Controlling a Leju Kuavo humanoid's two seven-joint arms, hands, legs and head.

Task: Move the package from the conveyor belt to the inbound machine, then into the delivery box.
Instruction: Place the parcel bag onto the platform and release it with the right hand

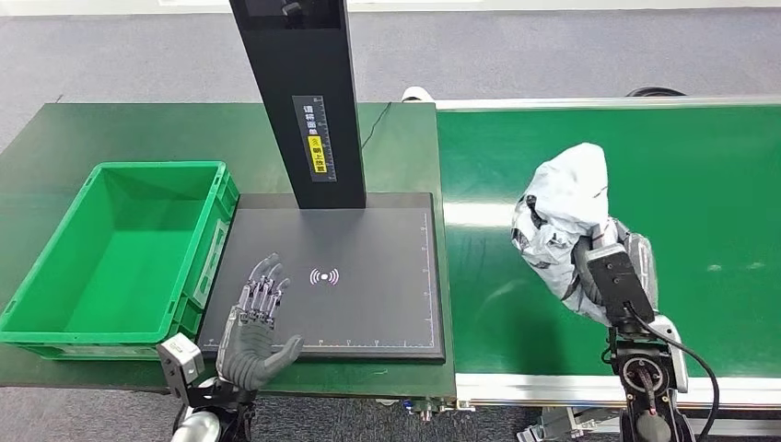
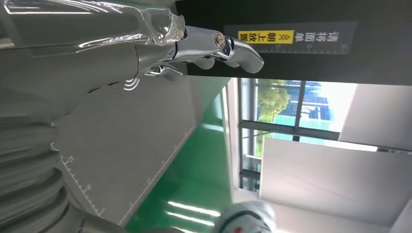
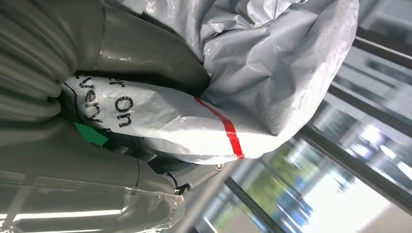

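My left gripper will see the package [image 1: 564,219] bunch at its middle and its ends spread out when I lift it from the platform, since its loose plastic [image 1: 556,247] crumples around a closed gripper, as it does around my right one now.
A crumpled grey plastic package [image 1: 564,210] with a red stripe and black lettering [image 3: 272,82] hangs above the green conveyor belt [image 1: 700,184]. My right hand [image 1: 603,262] grips it from below, its fingers mostly hidden by the plastic. The inbound machine is a flat black scan plate [image 1: 368,295] with a wave symbol and a tall black post [image 1: 308,92] at its back. My left hand [image 1: 260,322] hovers over the plate's near left corner, fingers spread and holding nothing; its fingers [image 2: 214,43] show in the left wrist view. The green delivery box [image 1: 115,249] stands empty to the left of the plate.
Plate and box rest on a dark green table [image 1: 138,129] that butts against the conveyor on its right side. The conveyor has a silver frame [image 1: 589,389] along its near edge. Grey floor lies beyond the table.
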